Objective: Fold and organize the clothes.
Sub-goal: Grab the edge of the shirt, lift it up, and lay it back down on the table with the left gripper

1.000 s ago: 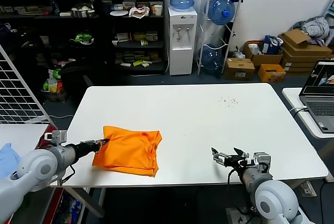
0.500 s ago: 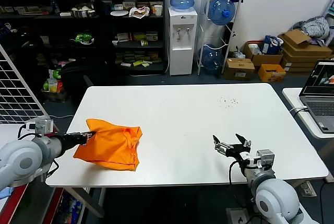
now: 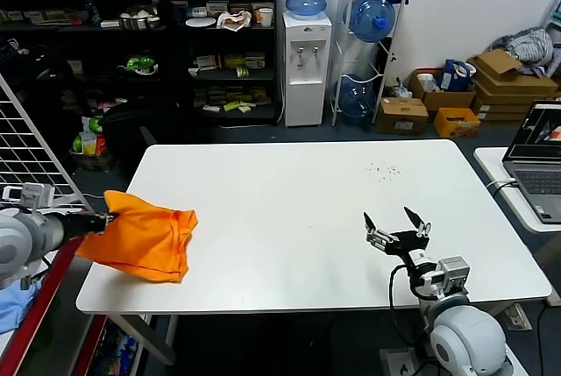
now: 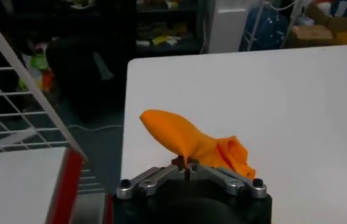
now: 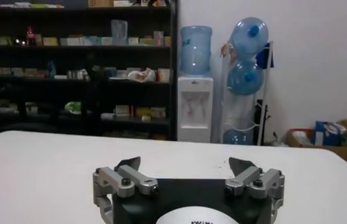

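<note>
Next, my left gripper brings the orange T-shirt to the table's middle [image 3: 337, 225] and spreads it flat, because the shirt hangs over the table's edge [image 3: 93, 253] by the wire rack.
The folded orange T-shirt [image 3: 143, 241] hangs over the table's front left corner, part of it past the left edge. My left gripper [image 3: 107, 217] is shut on the shirt's left end, at the table's left edge. In the left wrist view the orange cloth [image 4: 193, 145] rises out of the closed left gripper [image 4: 187, 164] and trails onto the white table [image 4: 283, 103]. My right gripper [image 3: 396, 223] stands open near the table's front right, raised a little, with nothing between its fingers. In the right wrist view the right gripper [image 5: 185, 165] is spread wide over bare tabletop.
A white wire rack [image 3: 26, 152] stands left of the table, with a light blue cloth [image 3: 10, 293] below it. A laptop [image 3: 539, 161] sits on a side table at the right. Shelves and a water dispenser [image 3: 307, 60] stand behind the white table [image 3: 307, 192].
My left gripper has pulled the orange T-shirt leftward across the table to its left edge. My right gripper has risen slightly and tilted upward, still open.
</note>
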You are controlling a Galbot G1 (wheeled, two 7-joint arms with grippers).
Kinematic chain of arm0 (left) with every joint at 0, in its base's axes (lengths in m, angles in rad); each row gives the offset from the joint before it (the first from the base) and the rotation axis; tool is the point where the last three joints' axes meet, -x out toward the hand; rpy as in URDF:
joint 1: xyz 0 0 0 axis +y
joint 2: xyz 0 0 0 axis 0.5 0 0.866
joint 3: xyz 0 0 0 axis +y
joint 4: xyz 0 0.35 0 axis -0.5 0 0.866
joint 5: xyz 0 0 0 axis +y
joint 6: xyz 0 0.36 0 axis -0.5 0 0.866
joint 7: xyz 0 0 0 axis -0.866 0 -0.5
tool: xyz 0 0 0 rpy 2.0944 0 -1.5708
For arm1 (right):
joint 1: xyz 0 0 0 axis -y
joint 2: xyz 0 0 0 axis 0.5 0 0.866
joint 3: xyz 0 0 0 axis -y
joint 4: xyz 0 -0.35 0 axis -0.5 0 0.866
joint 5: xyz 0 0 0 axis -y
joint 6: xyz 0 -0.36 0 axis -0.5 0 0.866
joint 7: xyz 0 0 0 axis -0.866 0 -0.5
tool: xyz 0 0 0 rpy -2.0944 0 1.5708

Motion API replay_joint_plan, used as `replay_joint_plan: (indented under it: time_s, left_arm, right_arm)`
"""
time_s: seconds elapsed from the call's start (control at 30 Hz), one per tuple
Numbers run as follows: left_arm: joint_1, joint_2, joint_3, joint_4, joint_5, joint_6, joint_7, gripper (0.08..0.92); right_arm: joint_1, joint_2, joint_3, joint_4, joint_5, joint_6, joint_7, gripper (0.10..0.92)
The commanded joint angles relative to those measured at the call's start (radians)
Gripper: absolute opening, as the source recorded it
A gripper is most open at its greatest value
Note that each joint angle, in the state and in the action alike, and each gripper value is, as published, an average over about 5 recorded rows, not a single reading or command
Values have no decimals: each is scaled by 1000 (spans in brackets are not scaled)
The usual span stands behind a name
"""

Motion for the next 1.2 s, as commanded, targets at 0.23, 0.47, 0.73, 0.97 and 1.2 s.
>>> replay_joint_plan:
  time_s: [0.23,0.47,0.73,0.97,1.2]
  left_arm:
    - [0,86,6,29,23,1,29,103]
    - [-63,-154,51,-133,-141,-93,-188,103]
    - [-498,-781,519,-59,-247,-178,-529,103]
    - [-619,-1228,687,277,-130,-193,-570,103]
    - [-659,-1367,715,416,-68,-190,-547,103]
  right_arm:
    - [-15,15,6,-2,-84,52,-15,921]
    - [-38,58,5,7,-130,45,-8,921]
    - [-120,139,47,29,-176,21,11,921]
    - [-184,179,119,50,-191,18,19,921]
    - [-210,199,155,66,-198,29,22,921]
